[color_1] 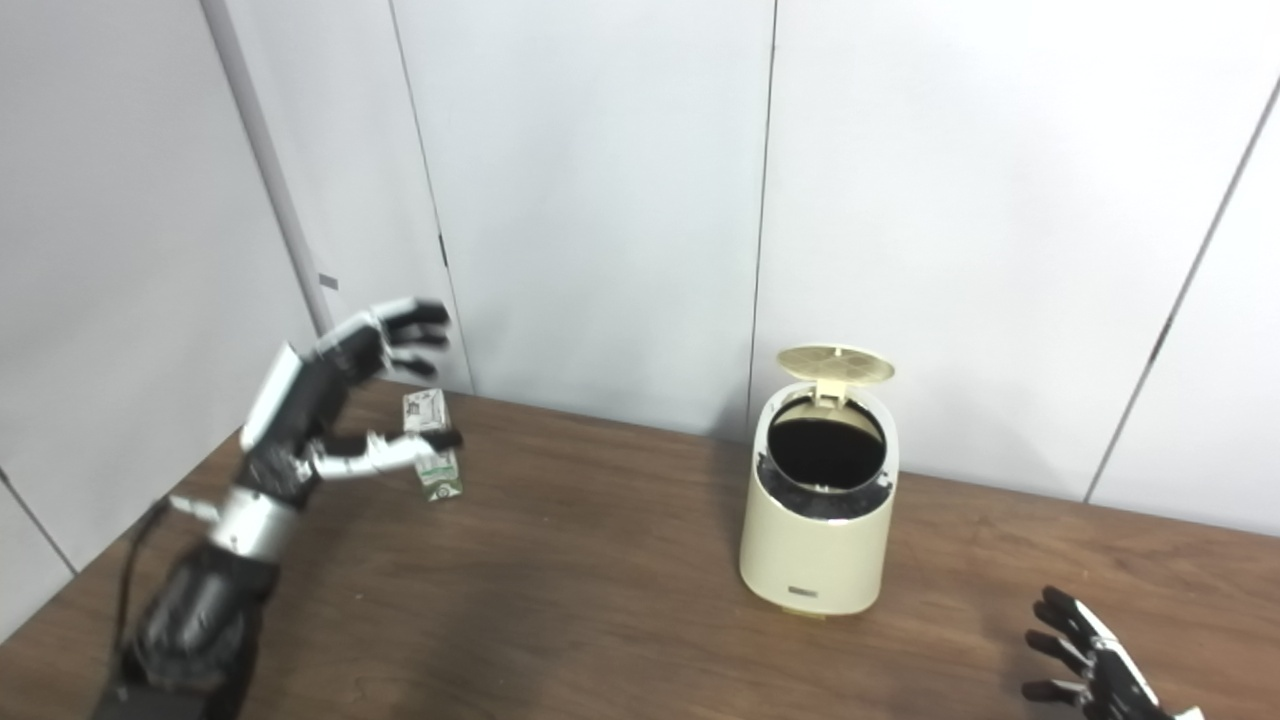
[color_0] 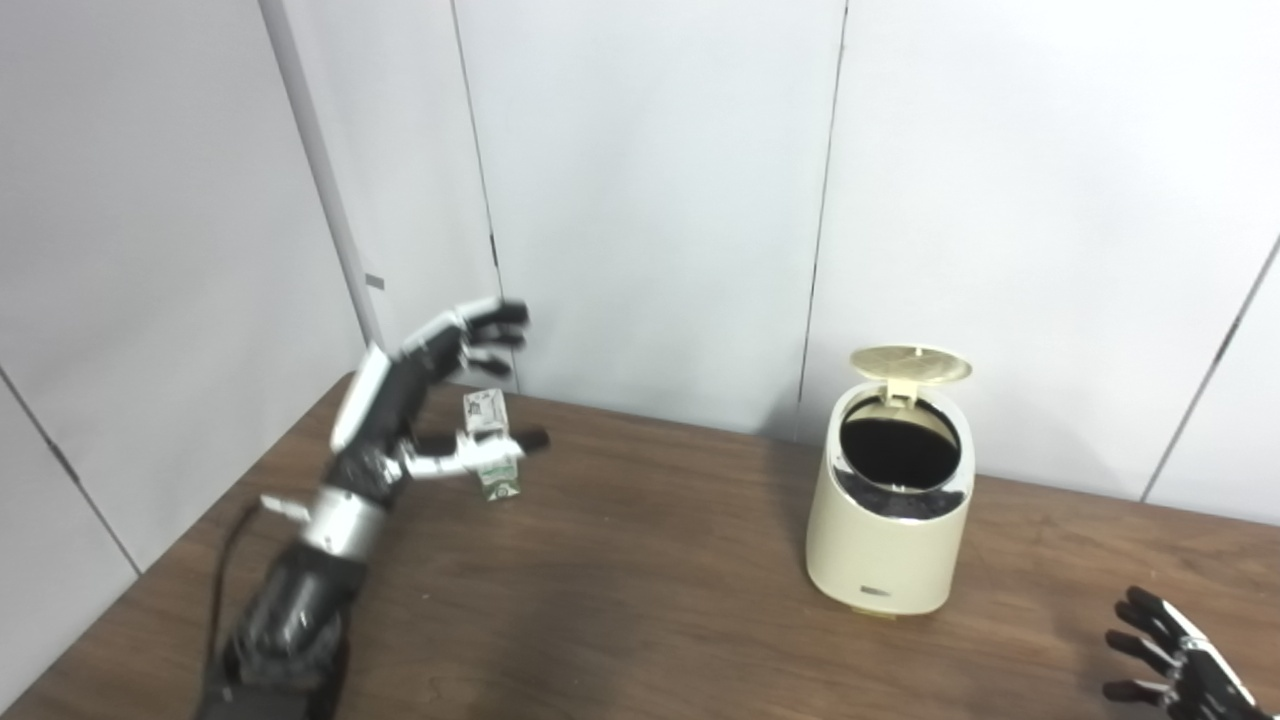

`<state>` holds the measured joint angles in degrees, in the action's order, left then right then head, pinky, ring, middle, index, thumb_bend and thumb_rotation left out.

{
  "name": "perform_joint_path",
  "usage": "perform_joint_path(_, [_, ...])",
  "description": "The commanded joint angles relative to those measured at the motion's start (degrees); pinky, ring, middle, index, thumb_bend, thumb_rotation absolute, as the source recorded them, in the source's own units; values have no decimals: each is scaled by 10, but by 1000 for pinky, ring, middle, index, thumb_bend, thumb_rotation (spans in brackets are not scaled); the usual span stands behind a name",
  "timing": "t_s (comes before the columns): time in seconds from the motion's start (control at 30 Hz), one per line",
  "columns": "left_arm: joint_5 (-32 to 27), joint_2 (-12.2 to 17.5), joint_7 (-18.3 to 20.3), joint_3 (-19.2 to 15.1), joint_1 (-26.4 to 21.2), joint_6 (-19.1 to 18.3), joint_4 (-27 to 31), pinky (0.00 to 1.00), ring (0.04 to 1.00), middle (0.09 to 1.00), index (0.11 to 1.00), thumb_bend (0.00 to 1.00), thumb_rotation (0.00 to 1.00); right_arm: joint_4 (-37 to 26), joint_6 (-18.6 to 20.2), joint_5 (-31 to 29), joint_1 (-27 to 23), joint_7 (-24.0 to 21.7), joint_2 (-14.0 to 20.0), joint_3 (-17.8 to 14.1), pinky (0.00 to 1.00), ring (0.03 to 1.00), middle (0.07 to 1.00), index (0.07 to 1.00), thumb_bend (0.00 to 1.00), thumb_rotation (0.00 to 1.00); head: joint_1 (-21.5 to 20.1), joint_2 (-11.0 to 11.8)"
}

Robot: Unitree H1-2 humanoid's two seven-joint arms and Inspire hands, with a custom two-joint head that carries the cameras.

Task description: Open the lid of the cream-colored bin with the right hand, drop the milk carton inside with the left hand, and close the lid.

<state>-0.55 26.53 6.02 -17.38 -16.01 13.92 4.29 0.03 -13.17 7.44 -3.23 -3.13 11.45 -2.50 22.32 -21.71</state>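
Note:
I expect the milk carton to slip all the way below the bin's rim when I drop it, because the bin's dark opening is wider than the carton.
A small white and green milk carton stands upright on the brown table at the far left. My left hand is open beside it, thumb across the carton's front and fingers spread above it, not closed on it. The cream-colored bin stands to the right of the middle with its round lid tipped up and its dark inside showing. My right hand is open low at the table's near right corner, apart from the bin.
White wall panels stand close behind the table's far edge. A black cable runs along my left forearm. Bare tabletop lies between the carton and the bin.

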Motion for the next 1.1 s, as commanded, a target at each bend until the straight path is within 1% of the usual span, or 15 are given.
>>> perform_joint_path(0.0, [12, 19, -16, -6, -24, 6, -19, 627, 739, 796, 815, 845, 96, -14, -6, 0, -18, 5, 7, -4, 569, 783, 851, 851, 969, 503, 1, 1])
perform_joint_path(0.1, [34, 32, -27, -6, -36, 22, -53, 632, 746, 796, 815, 852, 95, -12, -7, 0, -19, 3, 10, -3, 556, 783, 854, 850, 967, 506, 1, 1])
perform_joint_path(0.3, [42, 53, -29, -9, -60, 29, -116, 658, 788, 812, 824, 915, 133, -10, -11, -1, -20, 3, 12, -2, 523, 763, 847, 842, 979, 511, -2, -3])
perform_joint_path(0.33, [42, 56, -29, -8, -64, 29, -126, 684, 802, 817, 830, 920, 143, -9, -12, 0, -20, 3, 12, -1, 520, 761, 847, 841, 981, 513, -2, -3])
perform_joint_path(0.43, [39, 63, -26, -5, -74, 33, -161, 801, 868, 849, 855, 925, 172, -8, -10, -2, -20, 2, 13, -1, 525, 766, 848, 843, 976, 507, -2, -2])
perform_joint_path(0.47, [33, 64, -24, -4, -77, 33, -174, 861, 901, 873, 866, 947, 181, -8, -9, -2, -21, 2, 13, -1, 524, 766, 850, 844, 981, 510, -2, -2])
perform_joint_path(0.5, [26, 64, -20, -4, -80, 34, -186, 884, 915, 885, 872, 957, 180, -8, -9, -2, -21, 1, 13, -1, 523, 765, 851, 844, 983, 511, -2, -3])
perform_joint_path(0.57, [21, 65, -19, -2, -85, 39, -210, 875, 920, 896, 880, 967, 178, -5, -13, -7, -22, 0, 14, -2, 520, 764, 852, 844, 986, 510, -3, -3])
perform_joint_path(0.67, [22, 66, -24, 2, -93, 58, -250, 835, 899, 882, 888, 992, 189, -4, -12, -7, -22, 1, 15, -3, 519, 764, 852, 841, 999, 519, -2, -1])
perform_joint_path(0.8, [35, 69, -37, 11, -102, 83, -301, 801, 877, 874, 904, 1000, 227, -4, -13, -5, -22, 1, 17, -4, 519, 754, 855, 844, 1000, 534, -2, 0])
perform_joint_path(0.97, [29, 68, -41, 20, -115, 115, -357, 874, 922, 910, 938, 1000, 239, -12, -4, -7, -20, 1, 17, -5, 497, 725, 836, 827, 1000, 554, -5, -2])
perform_joint_path(1.0, [26, 67, -39, 22, -118, 118, -369, 899, 937, 924, 948, 1000, 254, -13, -3, -6, -19, 1, 17, -6, 493, 720, 832, 822, 1000, 553, -5, -2])
perform_joint_path(1.07, [22, 67, -37, 25, -123, 121, -383, 913, 949, 941, 963, 1000, 260, -14, -2, -7, -19, 2, 17, -7, 488, 716, 828, 818, 1000, 554, -5, -2])
